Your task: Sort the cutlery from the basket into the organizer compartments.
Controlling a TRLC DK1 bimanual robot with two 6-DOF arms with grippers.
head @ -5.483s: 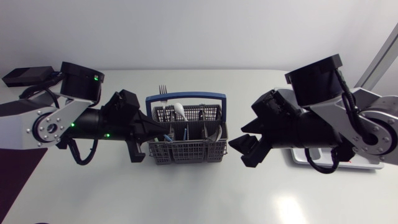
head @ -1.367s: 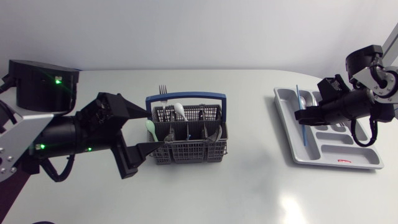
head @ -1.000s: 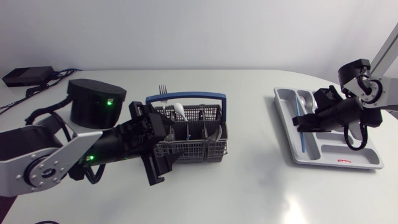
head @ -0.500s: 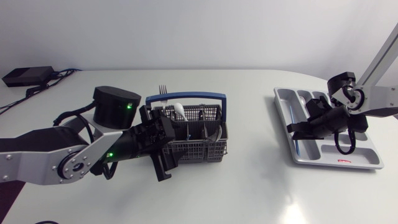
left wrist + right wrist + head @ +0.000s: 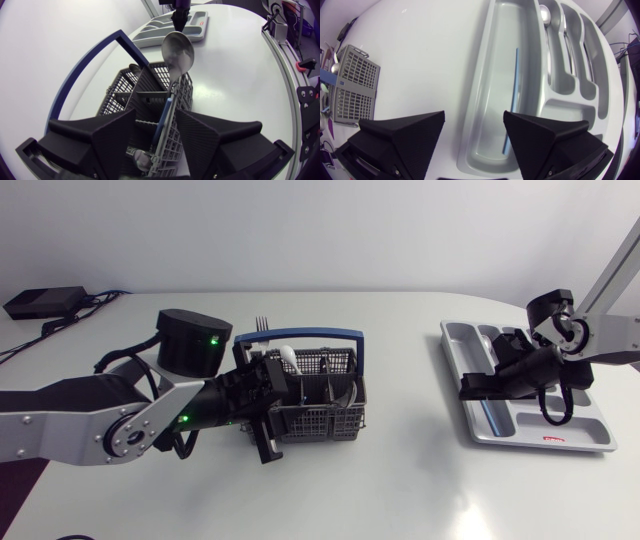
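The blue-handled utensil (image 5: 162,123) is lying along the side of the basket, clear of the small metal spoon (image 5: 142,160). It should slide out on its own when I lift it.
The grey cutlery basket (image 5: 310,415) with a blue handle stands mid-table, holding a white spoon (image 5: 288,357), a fork (image 5: 262,323) and other pieces. My left gripper (image 5: 268,418) is at the basket's left end. In the left wrist view its fingers (image 5: 115,135) stand open on either side of a thin blue utensil leaning along the side of the basket (image 5: 125,95), not touching it. The grey organizer (image 5: 590,435) lies at the right. My right gripper (image 5: 474,117) hovers open over its long compartment, where a thin blue utensil (image 5: 512,100) lies. A metal spoon (image 5: 546,15) rests in the neighbouring slot.
A black power brick (image 5: 40,302) with its cable sits at the table's far left back corner. The right arm (image 5: 560,350) reaches over the organizer from the right edge. White tabletop stretches between basket and organizer.
The right gripper has opened and left the blue utensil in the long compartment. The left arm has swung in to the basket and its fingers have narrowed around the blue utensil there.
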